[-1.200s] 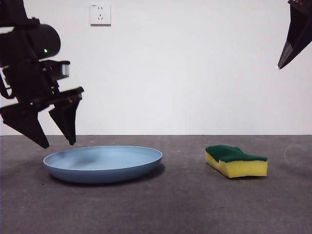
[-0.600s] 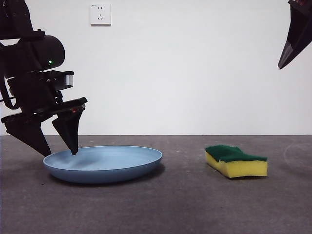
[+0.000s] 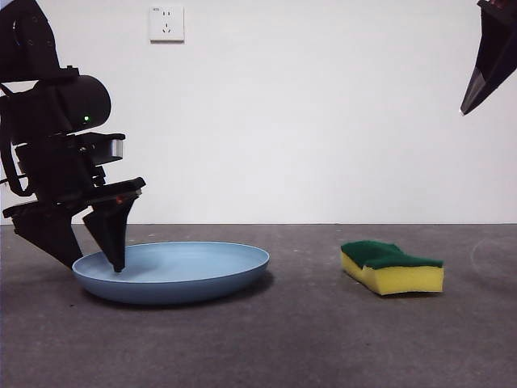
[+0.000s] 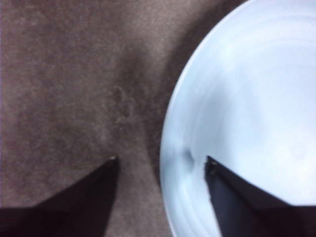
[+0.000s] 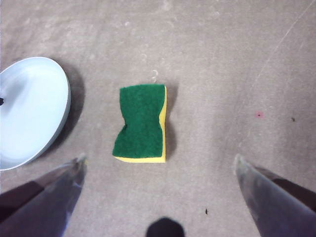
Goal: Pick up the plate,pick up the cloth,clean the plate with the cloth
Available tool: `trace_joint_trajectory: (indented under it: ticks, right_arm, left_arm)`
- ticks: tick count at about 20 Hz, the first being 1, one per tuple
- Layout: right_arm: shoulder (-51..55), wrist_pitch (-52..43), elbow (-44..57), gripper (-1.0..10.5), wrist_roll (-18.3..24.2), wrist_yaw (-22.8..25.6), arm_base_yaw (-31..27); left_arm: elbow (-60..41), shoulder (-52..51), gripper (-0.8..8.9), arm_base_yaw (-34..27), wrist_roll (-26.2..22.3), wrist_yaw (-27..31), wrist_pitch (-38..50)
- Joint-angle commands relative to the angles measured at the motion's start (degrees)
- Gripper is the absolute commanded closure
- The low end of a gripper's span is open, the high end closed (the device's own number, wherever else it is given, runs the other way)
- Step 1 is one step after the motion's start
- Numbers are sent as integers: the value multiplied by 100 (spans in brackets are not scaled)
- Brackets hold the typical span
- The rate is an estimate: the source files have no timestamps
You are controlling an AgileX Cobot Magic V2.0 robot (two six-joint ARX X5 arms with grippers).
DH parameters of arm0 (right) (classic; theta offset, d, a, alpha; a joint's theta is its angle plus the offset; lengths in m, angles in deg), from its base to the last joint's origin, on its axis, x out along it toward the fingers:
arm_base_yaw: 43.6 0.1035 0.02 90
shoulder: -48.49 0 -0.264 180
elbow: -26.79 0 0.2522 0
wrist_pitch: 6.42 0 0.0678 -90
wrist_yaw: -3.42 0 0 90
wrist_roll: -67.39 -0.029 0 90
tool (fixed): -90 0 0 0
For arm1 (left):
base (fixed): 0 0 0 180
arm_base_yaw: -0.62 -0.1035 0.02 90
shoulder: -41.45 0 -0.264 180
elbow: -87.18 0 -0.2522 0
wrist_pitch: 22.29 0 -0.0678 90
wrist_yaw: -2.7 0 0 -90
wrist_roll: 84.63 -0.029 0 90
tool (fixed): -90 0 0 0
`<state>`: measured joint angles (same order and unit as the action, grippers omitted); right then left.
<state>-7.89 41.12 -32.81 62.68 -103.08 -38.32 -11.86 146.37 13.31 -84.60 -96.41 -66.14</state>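
Observation:
My left gripper is on the wide light-blue plate at its rim (image 3: 111, 260), and the plate reaches far past the gripper. I expect the plate's far side (image 3: 258, 262) to dip when I lift the plate.
The light-blue plate (image 3: 174, 271) lies flat on the dark table at the left; it also shows in the left wrist view (image 4: 247, 118) and the right wrist view (image 5: 29, 111). My left gripper (image 3: 90, 260) is open and straddles the plate's left rim, one jaw inside the plate, one outside (image 4: 160, 160). The cloth, a yellow sponge with a green top (image 3: 392, 267), lies to the right of the plate and shows in the right wrist view (image 5: 140, 123). My right gripper (image 5: 158, 160) is open, high above the sponge, a black tip at the top right (image 3: 489, 65).
A white wall with a socket (image 3: 166, 23) stands behind the table. Bare dark table (image 3: 307, 339) lies between the plate and the sponge and in front of both.
My left gripper has come down from above the plate's left edge until its jaws straddle the rim. The plate, the sponge and the right arm have not moved.

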Motion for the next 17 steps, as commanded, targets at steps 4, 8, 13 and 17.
trace_joint_trajectory:
  ticks: [4, 8, 13, 17]
  right_arm:
    - [-24, -162, -20, 444, -57, -15, 79]
    - [-238, -361, -59, 446, -57, 2, 457]
    - [-1257, -372, -662, 458, -31, 127, 1064]
    - [-2201, -365, -1174, 514, 188, 684, 1429]
  left_arm:
    - [-28, -28, 821, 63, -26, -28, 2]
    - [-2, -522, 821, 120, -26, -20, -59]
    - [164, -1211, 821, 120, -37, -13, -570]
    - [164, -1635, 821, 120, -72, -13, -754]
